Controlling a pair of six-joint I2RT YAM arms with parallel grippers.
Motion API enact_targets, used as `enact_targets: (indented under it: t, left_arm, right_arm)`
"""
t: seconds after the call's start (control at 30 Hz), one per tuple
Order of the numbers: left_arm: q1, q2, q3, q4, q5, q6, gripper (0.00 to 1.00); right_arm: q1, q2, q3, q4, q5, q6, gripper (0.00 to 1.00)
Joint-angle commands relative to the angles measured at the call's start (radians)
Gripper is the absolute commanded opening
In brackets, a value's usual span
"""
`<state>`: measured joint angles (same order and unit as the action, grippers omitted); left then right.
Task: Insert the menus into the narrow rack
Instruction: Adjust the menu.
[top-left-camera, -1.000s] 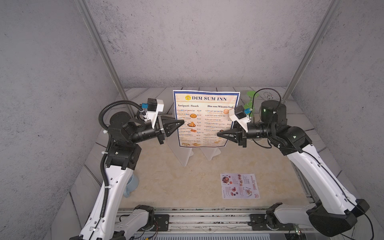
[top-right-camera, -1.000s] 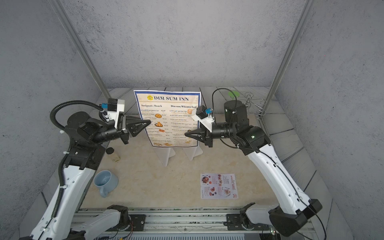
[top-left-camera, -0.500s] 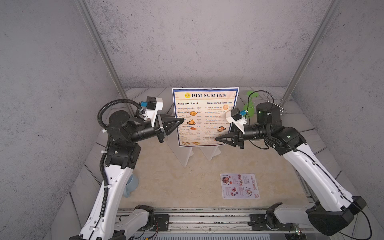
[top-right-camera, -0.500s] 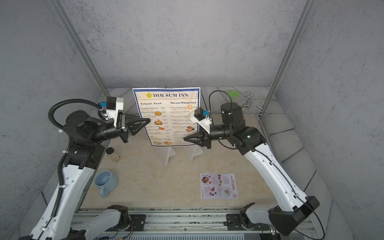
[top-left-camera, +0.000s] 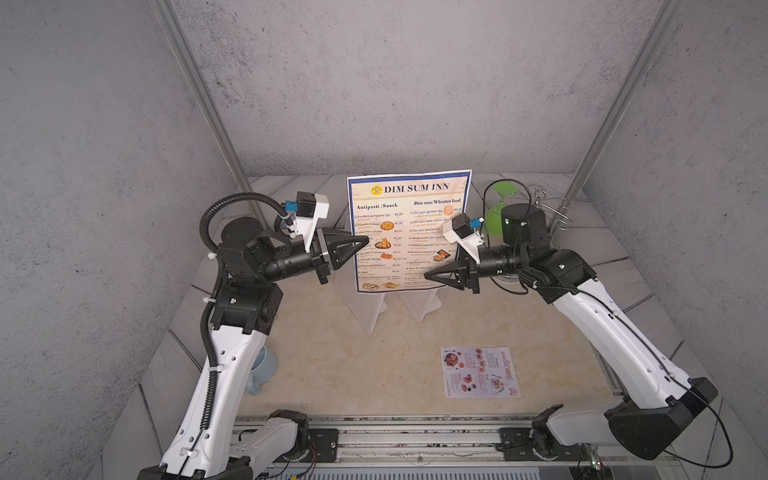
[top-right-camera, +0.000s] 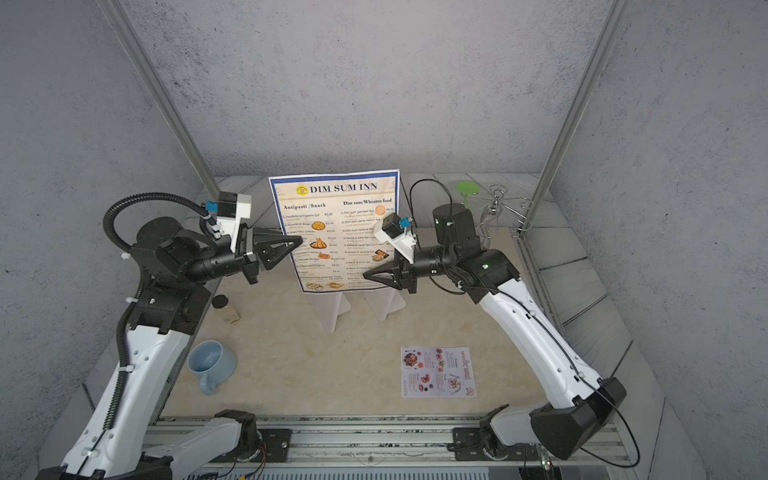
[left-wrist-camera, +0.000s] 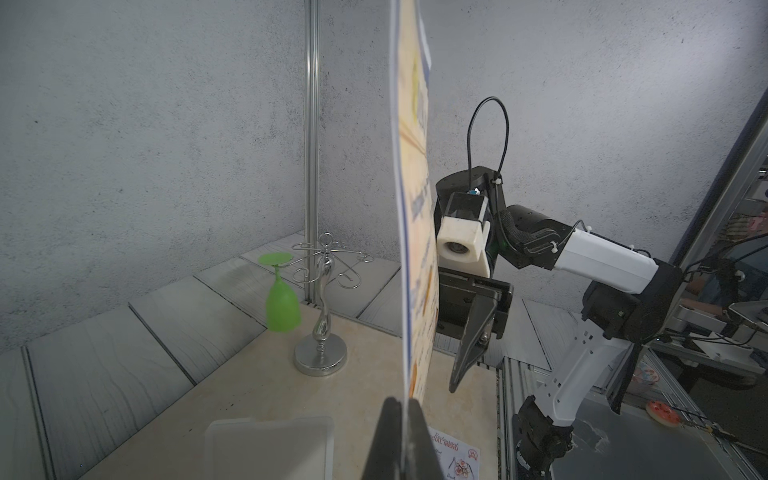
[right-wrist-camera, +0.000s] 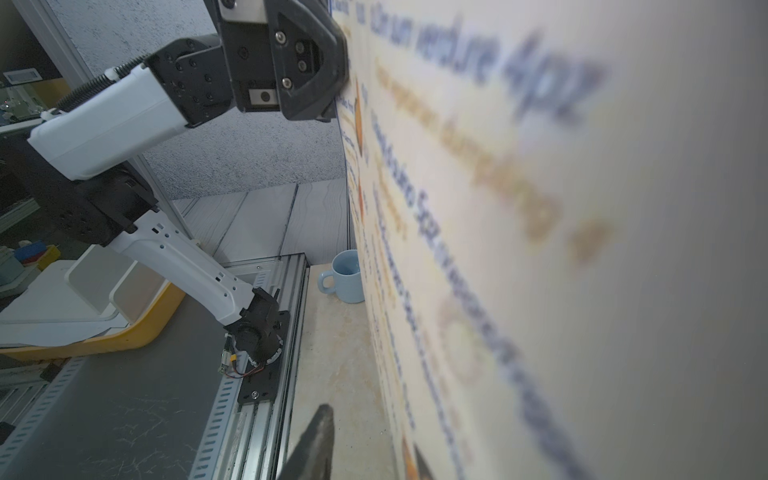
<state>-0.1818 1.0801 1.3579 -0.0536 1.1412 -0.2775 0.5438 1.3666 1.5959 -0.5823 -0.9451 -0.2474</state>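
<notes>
The menu's lower edge hangs in the air, crosswise to both rack stands. Next, my right gripper takes over at the menu's lower corner, raises the menu and turns it in line with the rack's slot.
The large blue-bordered DIM SUM INN menu stands upright over the two white upright boards of the narrow rack. Its lower edge is in the air above the rack's top; it is not in the slot. My left gripper is shut on the menu's left edge. My right gripper is open at the menu's lower right corner, and one of its fingers stands clear of the sheet. The small white menu lies flat on the table in front of the rack, to the right.
A light blue mug stands near the left arm's base, with a small jar behind it. A chrome glass stand holding a green glass is at the back right. A metal rail runs along the front edge.
My right gripper has opened its jaws and slid slightly left and down at the menu's lower right corner. The left gripper keeps its hold on the menu.
</notes>
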Motion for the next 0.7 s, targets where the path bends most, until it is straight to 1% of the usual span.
enact_targets:
  t: [0.0,0.03,0.1,0.2,0.23,0.67]
  left_arm:
    - [-0.004,0.001,0.03,-0.026,0.009,0.039,0.0]
    - [-0.004,0.002,0.032,-0.032,0.009,0.044,0.0]
    - [-0.004,0.004,0.03,-0.032,0.009,0.045,0.0]
    - [-0.004,0.006,0.026,-0.032,0.005,0.049,0.0]
    - [-0.004,0.007,0.027,-0.034,0.002,0.05,0.0]
    - [-0.004,-0.003,0.026,-0.066,-0.025,0.083,0.0]
  right_arm:
    - [0.005,0.016,0.035,0.003,-0.031,0.004,0.36]
    - [0.005,0.02,0.04,-0.003,-0.031,0.001,0.35]
    - [0.005,0.023,0.047,-0.021,-0.032,-0.01,0.29]
    - [0.005,0.02,0.045,-0.029,-0.029,-0.016,0.17]
    - [0.005,0.019,0.042,-0.031,-0.029,-0.017,0.15]
    - [0.005,-0.001,0.022,-0.033,0.004,-0.011,0.02]
